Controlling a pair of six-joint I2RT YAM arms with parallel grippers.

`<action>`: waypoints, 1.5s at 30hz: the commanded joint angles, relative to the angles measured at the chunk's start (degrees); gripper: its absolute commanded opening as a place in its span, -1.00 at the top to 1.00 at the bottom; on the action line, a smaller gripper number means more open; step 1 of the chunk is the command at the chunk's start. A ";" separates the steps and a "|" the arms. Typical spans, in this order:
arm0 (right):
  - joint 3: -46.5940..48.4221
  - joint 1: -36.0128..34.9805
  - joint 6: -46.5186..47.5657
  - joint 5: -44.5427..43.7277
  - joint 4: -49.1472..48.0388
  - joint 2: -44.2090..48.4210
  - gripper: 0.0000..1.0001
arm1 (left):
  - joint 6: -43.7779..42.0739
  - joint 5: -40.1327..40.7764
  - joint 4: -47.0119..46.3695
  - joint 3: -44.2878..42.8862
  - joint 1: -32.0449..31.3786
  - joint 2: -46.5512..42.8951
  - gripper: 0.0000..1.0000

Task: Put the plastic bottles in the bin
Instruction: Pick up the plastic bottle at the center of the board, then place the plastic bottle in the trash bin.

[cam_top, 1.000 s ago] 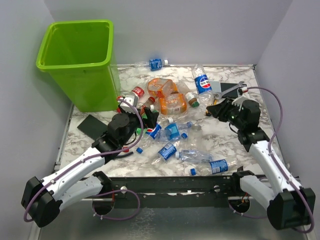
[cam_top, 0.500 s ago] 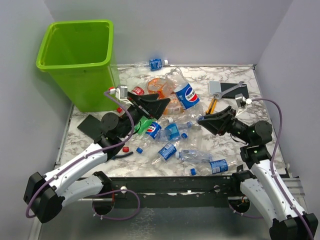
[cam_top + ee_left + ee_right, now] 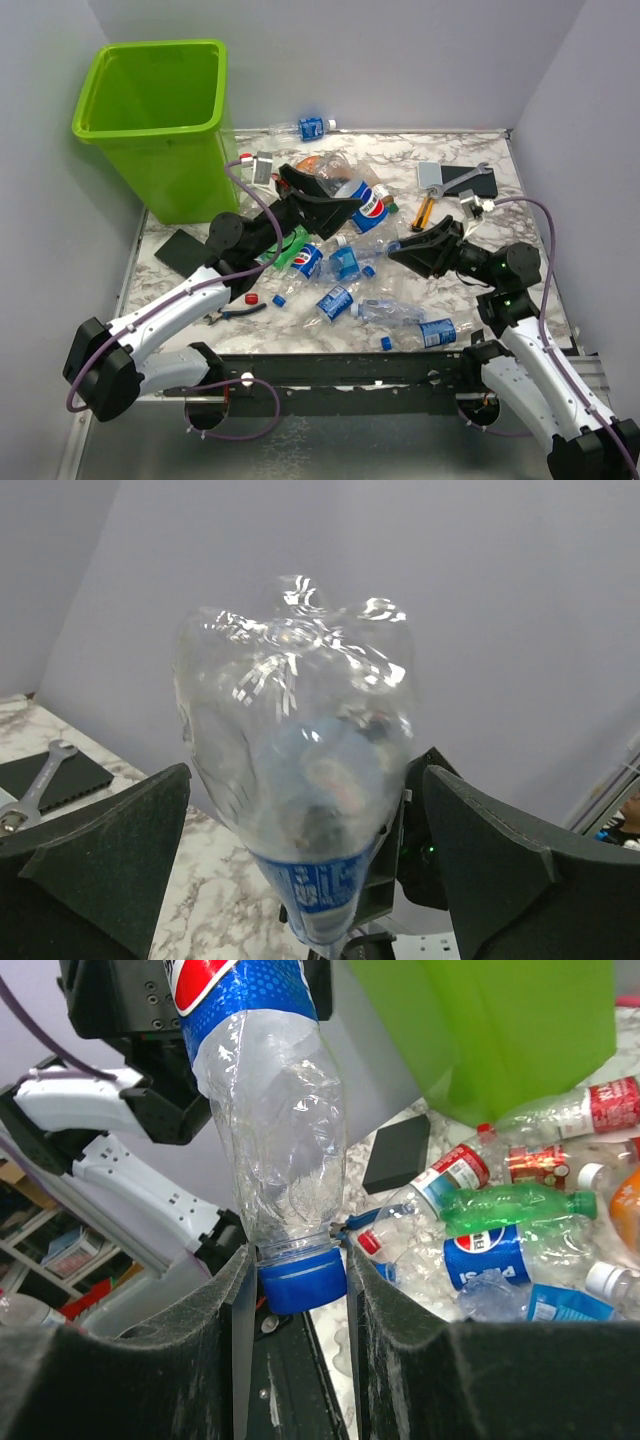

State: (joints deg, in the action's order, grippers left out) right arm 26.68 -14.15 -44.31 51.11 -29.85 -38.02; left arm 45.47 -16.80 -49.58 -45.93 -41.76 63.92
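Observation:
The lime-green bin [image 3: 155, 95] is too far away for my right gripper, which is holding the blue cap. My left gripper should therefore take the bottle's base [image 3: 353, 189] and carry it there.
My right gripper [image 3: 397, 248] [image 3: 300, 1282] is shut on the blue cap of a clear plastic bottle [image 3: 373, 207] [image 3: 265, 1110] with a blue label, held in the air over the table's middle. Its base [image 3: 300, 750] sits between the wide-open jaws of my left gripper [image 3: 345, 200] [image 3: 305, 810], which do not touch it. The lime-green bin [image 3: 150, 120] [image 3: 500, 1030] stands at the far left. Several more bottles lie on the marble top: a pile [image 3: 335, 268] under the grippers, orange ones [image 3: 318, 165], one at the back [image 3: 310, 128] and one near the front [image 3: 415, 325].
A black pad [image 3: 185, 250] lies left of the pile, blue-handled pliers [image 3: 235, 312] near the front. A wrench [image 3: 462, 178], another black pad [image 3: 470, 185] and a yellow-handled tool [image 3: 424, 210] lie at the back right. Walls close in three sides.
The right gripper has lifted the bottle off the table and carried it left. The left arm has risen and reached right, so its open jaws now flank the bottle's base.

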 commanded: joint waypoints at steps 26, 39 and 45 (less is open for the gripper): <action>16.50 -5.57 16.50 -8.68 29.07 1.89 -0.99 | -13.62 3.12 6.56 -3.96 -1.71 -2.37 0.37; 12.41 -5.50 13.97 -31.91 44.76 9.46 -0.99 | -67.44 58.00 31.77 -40.46 -0.52 6.30 0.45; 8.14 -5.55 4.93 -38.39 45.30 13.05 -1.00 | -59.25 58.34 38.03 -52.13 12.59 13.73 0.50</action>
State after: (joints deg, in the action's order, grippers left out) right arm 36.34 -19.55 -33.61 18.46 14.26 -26.92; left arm -14.66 34.76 -19.70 -93.41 -37.12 73.28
